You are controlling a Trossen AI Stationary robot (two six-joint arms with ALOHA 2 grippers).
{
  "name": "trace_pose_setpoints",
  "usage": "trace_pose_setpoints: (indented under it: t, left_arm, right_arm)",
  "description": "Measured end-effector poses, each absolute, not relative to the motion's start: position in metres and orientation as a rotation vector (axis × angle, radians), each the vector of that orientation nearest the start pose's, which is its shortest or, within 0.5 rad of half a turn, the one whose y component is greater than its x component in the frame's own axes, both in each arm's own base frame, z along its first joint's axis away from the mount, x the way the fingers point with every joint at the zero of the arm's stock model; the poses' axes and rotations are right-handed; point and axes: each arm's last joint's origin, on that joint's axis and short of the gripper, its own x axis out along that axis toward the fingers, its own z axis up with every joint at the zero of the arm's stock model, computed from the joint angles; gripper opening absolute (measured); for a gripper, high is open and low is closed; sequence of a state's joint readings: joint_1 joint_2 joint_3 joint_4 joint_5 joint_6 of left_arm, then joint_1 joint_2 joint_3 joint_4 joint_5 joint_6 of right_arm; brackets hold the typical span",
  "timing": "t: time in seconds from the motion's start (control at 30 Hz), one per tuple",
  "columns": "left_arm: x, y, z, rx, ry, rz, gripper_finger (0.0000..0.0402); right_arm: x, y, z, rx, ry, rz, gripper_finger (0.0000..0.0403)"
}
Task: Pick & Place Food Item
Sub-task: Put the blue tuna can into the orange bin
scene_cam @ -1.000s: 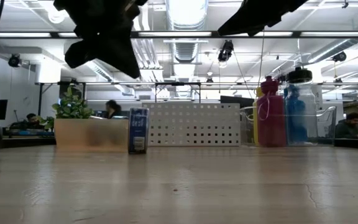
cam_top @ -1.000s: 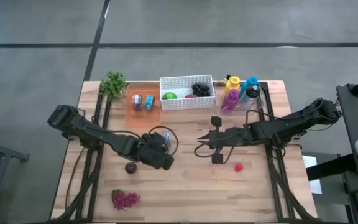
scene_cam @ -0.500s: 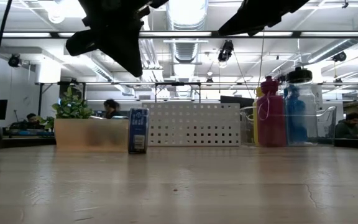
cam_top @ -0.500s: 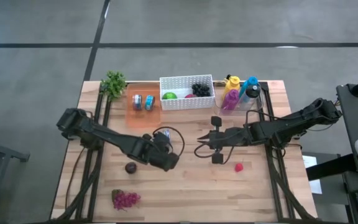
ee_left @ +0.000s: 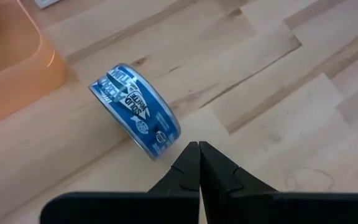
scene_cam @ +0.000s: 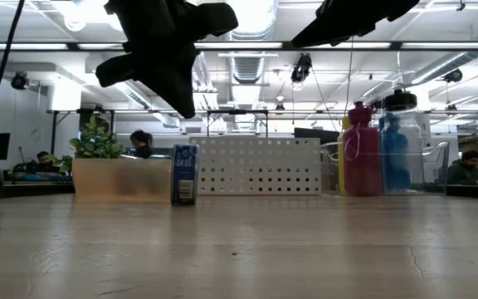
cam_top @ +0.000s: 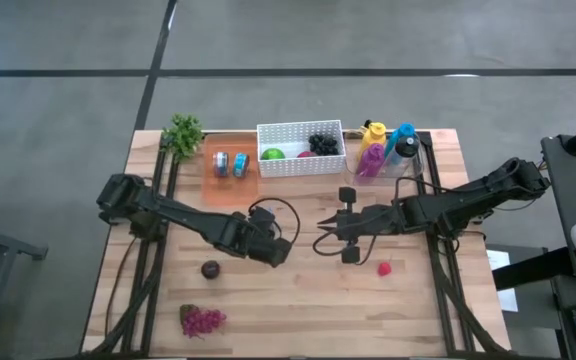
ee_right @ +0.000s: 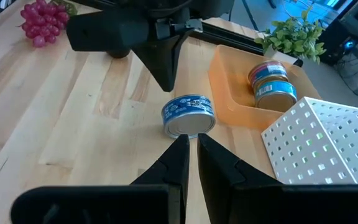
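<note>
Next, my left gripper opens its shut fingers and straddles the can's flat ends (ee_right: 190, 124) before lifting, because the blue tin can (ee_left: 135, 112) is lying on its curved side next to those fingers.
A blue tin can (ee_left: 138, 118) lies on its side on the wooden table, its curved wall on the wood; it also shows in the right wrist view (ee_right: 188, 115) and the low view (scene_cam: 184, 174). My left gripper (ee_left: 199, 146) is shut and points steeply down. It hangs just above and beside the can (scene_cam: 181, 104) without touching it. My right gripper (ee_right: 191, 140) is shut with nothing in it. It hovers over the table's middle (cam_top: 320, 232), pointing at the can from the right.
At the far edge are an orange tray (cam_top: 230, 165) with two cans, a white perforated basket (cam_top: 301, 148) of fruit, a clear bin of bottles (cam_top: 386, 150) and a small plant (cam_top: 182, 133). A dark fruit (cam_top: 210, 268), red grapes (cam_top: 202, 320) and a red fruit (cam_top: 384, 268) lie nearer.
My left gripper has moved a little toward the table's right edge, over to the can, and has tipped to point more steeply down, staying shut. The can has kept its place.
</note>
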State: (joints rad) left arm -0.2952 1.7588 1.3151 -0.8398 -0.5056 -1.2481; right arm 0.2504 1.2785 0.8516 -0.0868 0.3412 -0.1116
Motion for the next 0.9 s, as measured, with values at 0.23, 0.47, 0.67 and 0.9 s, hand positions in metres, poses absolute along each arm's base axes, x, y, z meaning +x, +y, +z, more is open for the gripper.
trace_pose_setpoints:
  t: [0.23, 0.47, 0.67, 0.9]
  left_arm:
    - [0.332, -0.086, 0.223, -0.620, 0.849, 0.856, 0.0001]
    - [0.332, -0.085, 0.223, -0.633, 0.839, 0.869, 0.0001]
    - [0.329, -0.082, 0.213, -0.619, 0.853, 0.900, 0.0001]
    - [0.328, -0.078, 0.202, -0.660, 0.848, 0.959, 0.0017]
  right_arm:
    - [0.268, 0.059, 0.263, -0.259, 0.496, -0.061, 0.0028]
    - [0.268, 0.059, 0.263, -0.259, 0.496, -0.061, 0.0028]
    - [0.268, 0.059, 0.263, -0.259, 0.496, -0.061, 0.0028]
    - [0.268, 0.059, 0.263, -0.259, 0.495, -0.061, 0.0028]
